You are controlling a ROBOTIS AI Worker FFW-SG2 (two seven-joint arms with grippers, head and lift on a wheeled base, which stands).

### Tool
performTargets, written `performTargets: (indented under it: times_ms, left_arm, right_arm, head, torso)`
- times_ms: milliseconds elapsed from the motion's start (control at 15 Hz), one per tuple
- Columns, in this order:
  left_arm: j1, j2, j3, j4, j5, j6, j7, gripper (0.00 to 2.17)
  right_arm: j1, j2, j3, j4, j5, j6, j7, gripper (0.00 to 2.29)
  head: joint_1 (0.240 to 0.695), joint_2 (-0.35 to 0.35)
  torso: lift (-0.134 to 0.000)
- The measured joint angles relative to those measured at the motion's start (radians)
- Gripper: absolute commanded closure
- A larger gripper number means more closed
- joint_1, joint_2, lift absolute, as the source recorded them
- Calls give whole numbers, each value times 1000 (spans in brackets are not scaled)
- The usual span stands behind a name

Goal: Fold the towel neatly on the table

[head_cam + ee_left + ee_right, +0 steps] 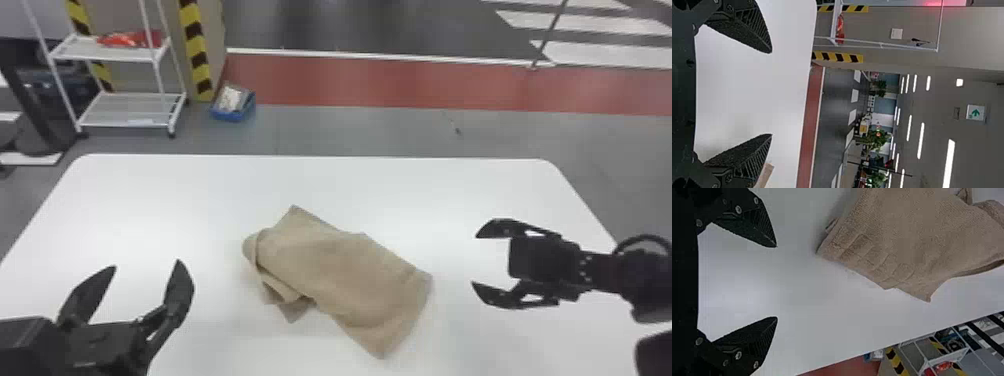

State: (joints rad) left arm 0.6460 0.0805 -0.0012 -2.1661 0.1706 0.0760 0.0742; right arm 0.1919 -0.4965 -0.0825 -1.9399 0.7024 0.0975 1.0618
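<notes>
I expect the tan towel (352,276) to draw out much longer when I pull its corners apart, because its bunched end has a fold tucked (286,302) under.
A tan towel (340,270) lies crumpled and slanted at the middle of the white table, its left end bunched with a fold tucked under. My left gripper (146,267) is left of the towel near the front, open with nothing between its fingers. To the towel's right, my right gripper (475,261) stands open and apart from it. In the left wrist view my left gripper (771,94) has a corner of the towel (764,175) beyond one finger. In the right wrist view the towel (922,231) lies beyond my open right gripper (777,282).
The white table (200,190) has rounded far corners. On the floor behind it stand a white wire shelf (125,110) at the left and a blue bin (233,104) beside a striped pillar (197,55).
</notes>
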Motion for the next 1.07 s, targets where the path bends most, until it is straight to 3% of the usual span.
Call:
performTargets:
  times_ms: [400, 867, 1067]
  left_arm:
    - [14, -1, 8, -1, 0, -13, 1, 134]
    - [17, -1, 13, 9, 3, -27, 1, 134]
    - [17, -1, 15, 9, 3, -28, 1, 134]
  right_arm:
    - [-74, 2, 153, 64, 72, 14, 15, 410]
    - [-133, 18, 250, 113, 106, 38, 17, 532]
    - [-152, 27, 275, 121, 117, 48, 18, 711]
  head:
    - [695, -17]
    - [695, 30]
    - [695, 43]
  torso:
    - [-124]
    - [-124]
    - [-124]
